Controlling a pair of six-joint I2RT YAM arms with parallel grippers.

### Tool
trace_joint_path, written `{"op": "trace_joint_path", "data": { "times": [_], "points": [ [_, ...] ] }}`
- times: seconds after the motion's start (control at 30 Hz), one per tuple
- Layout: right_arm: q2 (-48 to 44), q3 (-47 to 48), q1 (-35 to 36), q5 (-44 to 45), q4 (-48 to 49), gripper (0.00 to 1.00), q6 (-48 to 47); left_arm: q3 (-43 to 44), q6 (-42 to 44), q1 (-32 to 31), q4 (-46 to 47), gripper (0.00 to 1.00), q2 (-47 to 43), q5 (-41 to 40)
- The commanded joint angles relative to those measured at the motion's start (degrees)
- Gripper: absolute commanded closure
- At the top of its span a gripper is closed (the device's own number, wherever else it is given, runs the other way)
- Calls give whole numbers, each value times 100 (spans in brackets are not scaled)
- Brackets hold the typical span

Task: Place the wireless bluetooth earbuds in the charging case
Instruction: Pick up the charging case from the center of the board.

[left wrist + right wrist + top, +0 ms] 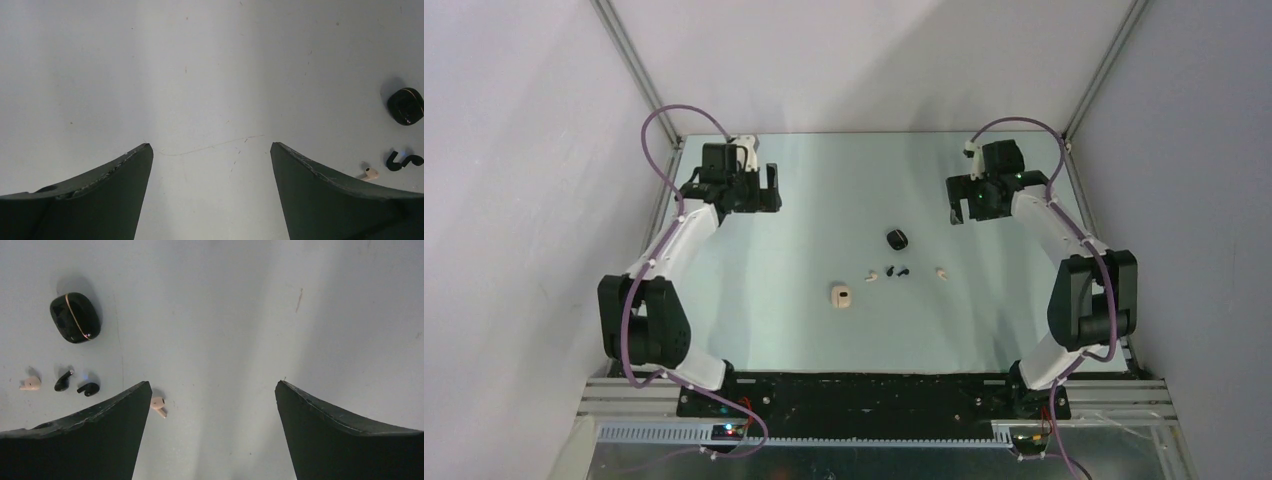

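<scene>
The black charging case has a thin gold seam all the way around it, so its lid will swing back and stay joined on when the robot pulls it open.
Near the table's middle lie two black earbuds side by side, with one cream earbud to their left and another cream earbud to their right. A black charging case sits just behind them, and a cream charging case lies nearer, to the left. My left gripper hovers open at the far left, well away from them. My right gripper hangs open at the far right. In the right wrist view the black case, black earbuds and a cream earbud lie left of the empty gripper. The left gripper is empty too.
Grey walls enclose the table on the left, back and right. The arm bases stand at the near edge on a black plate. In the left wrist view the black case and earbuds sit at the far right edge.
</scene>
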Motion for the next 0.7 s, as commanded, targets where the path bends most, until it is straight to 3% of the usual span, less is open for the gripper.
{"op": "trace_joint_path", "data": {
  "times": [0.0,0.23,0.43,0.6,0.67],
  "points": [
    [75,296,389,300,435,1,-93,207,77,37,-95,6,8,112],
    [409,753,984,-264,145,2,-621,47,-72,37,-89,7,-117,201],
    [864,1183,1563,-447,62,13,-364,29,-210,35,-92,8,-224,58],
    [1299,1571,1828,-214,118,19,-67,-28,-411,-41,-19,9,-257,-1034],
    [1439,1719,1889,-99,121,22,6,-14,-393,-49,1,9,-241,-1010]
  ]
}}
